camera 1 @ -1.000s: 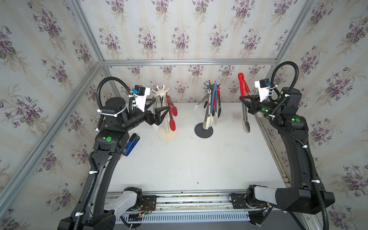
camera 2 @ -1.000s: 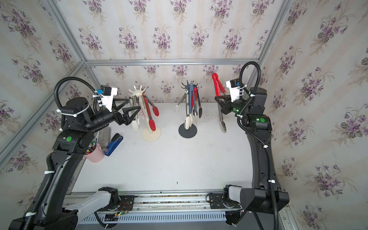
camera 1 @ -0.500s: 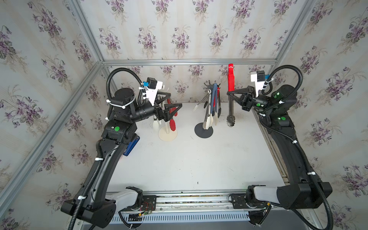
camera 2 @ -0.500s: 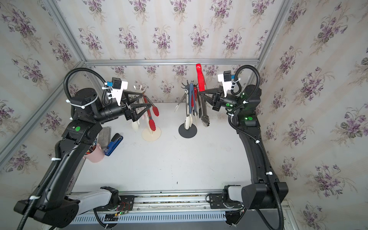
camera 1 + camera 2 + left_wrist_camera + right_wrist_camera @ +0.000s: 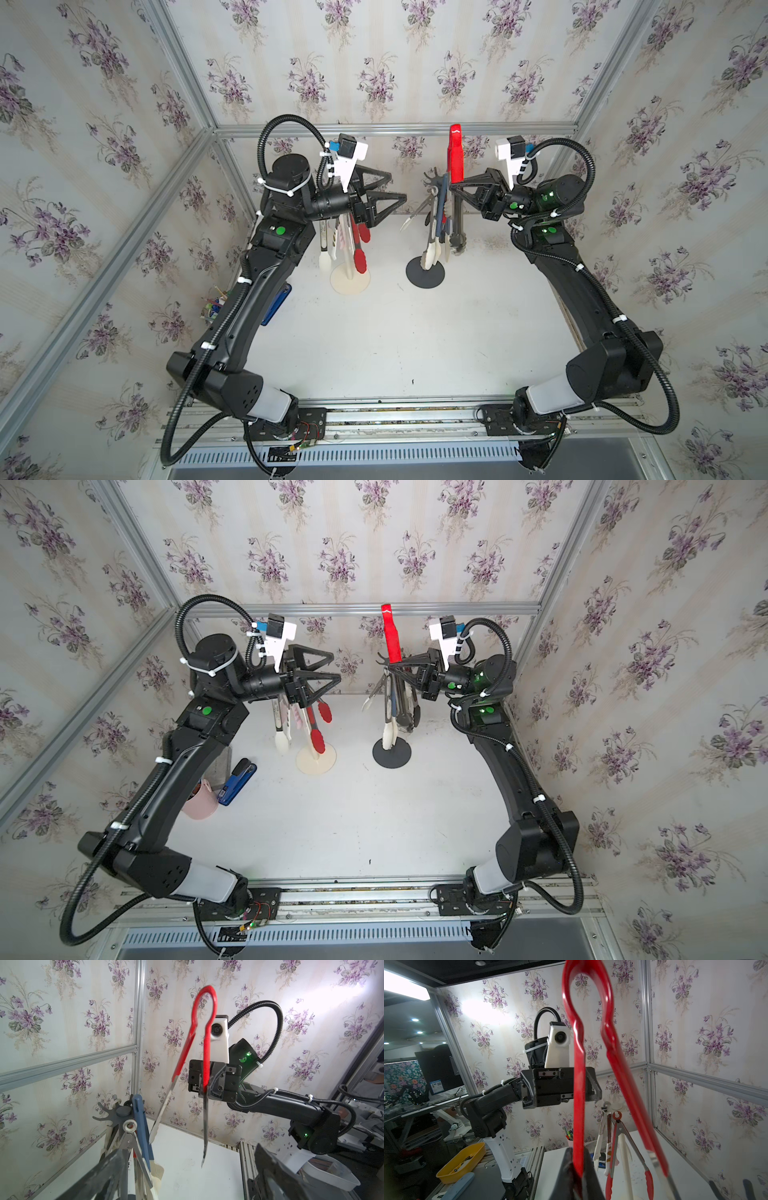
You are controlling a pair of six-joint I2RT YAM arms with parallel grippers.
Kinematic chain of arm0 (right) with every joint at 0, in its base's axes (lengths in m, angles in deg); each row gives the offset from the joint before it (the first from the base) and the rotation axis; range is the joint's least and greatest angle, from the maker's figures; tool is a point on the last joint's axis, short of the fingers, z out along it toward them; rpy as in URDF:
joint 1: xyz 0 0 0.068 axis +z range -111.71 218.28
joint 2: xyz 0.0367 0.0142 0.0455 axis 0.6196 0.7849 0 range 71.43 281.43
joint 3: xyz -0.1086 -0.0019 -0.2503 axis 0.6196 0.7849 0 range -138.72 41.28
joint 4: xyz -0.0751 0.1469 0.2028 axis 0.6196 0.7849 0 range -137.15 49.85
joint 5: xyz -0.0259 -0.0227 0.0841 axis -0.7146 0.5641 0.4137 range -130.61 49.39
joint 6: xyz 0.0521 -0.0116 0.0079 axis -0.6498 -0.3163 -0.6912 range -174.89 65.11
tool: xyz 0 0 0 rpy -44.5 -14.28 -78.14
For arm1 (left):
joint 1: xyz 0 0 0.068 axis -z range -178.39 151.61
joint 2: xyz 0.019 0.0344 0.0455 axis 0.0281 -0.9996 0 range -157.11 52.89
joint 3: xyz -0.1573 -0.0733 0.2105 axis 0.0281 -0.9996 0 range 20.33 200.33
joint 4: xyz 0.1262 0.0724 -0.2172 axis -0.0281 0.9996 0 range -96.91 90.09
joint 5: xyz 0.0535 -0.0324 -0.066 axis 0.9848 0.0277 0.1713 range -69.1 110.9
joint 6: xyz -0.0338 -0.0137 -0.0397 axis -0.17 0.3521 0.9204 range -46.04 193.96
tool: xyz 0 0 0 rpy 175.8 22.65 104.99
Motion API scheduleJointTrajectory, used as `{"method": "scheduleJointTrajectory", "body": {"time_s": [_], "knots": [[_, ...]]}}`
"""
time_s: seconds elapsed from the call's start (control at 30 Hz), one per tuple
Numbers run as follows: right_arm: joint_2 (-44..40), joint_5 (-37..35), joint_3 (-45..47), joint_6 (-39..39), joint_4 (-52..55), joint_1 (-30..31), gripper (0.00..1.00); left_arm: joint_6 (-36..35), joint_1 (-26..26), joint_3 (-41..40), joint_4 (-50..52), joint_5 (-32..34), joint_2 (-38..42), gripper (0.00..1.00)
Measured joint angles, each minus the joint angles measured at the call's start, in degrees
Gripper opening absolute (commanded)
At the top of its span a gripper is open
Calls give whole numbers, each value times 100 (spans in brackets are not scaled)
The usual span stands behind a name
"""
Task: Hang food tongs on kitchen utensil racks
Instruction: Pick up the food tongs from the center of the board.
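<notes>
My left gripper should now go toward the red tongs' free arm (image 5: 164,1104) and close on its red handle (image 5: 179,1066), because that arm is spread clear of my right gripper.
My right gripper (image 5: 453,188) is shut on one arm of the red-handled tongs (image 5: 456,153), held upright with the loop end up and the metal tips down. They hang right beside the crown of the dark grey rack (image 5: 424,272), which carries several tongs. The other arm of the red tongs (image 5: 204,1043) splays toward the dark rack's hooks (image 5: 122,1110). My left gripper (image 5: 397,187) is open and empty, high above the cream-white rack (image 5: 350,282), where red-tipped tongs (image 5: 359,249) and white tongs hang. The two grippers face each other.
A blue stapler (image 5: 237,781) and a pink cup (image 5: 201,802) sit on the table under the left arm. Outside the cell stand a yellow tray (image 5: 463,1159) and a white bin (image 5: 328,1174). Wallpapered walls close in behind both racks.
The right arm has swung the red tongs from the right wall over to the dark rack. The left arm has risen and reached over the cream rack, its jaws still open.
</notes>
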Motion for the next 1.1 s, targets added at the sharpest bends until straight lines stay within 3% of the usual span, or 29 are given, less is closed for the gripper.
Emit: {"method": "scheduleJointTrajectory", "body": {"time_s": [0.23, 0.43, 0.63, 1.1], "knots": [[214, -13, -407, -361, -278, 177, 0, 306, 251, 643, -487, -4, -505, 97], [179, -52, -461, -520, -256, 210, 0, 293, 404, 638, -540, 52, -511, 94], [37, -155, -328, -651, -260, 262, 0, 133, 579, 634, -588, 168, -581, 86], [-7, -365, -205, -1178, -345, 479, 0, -457, 855, 654, -444, 920, -717, 84]]}}
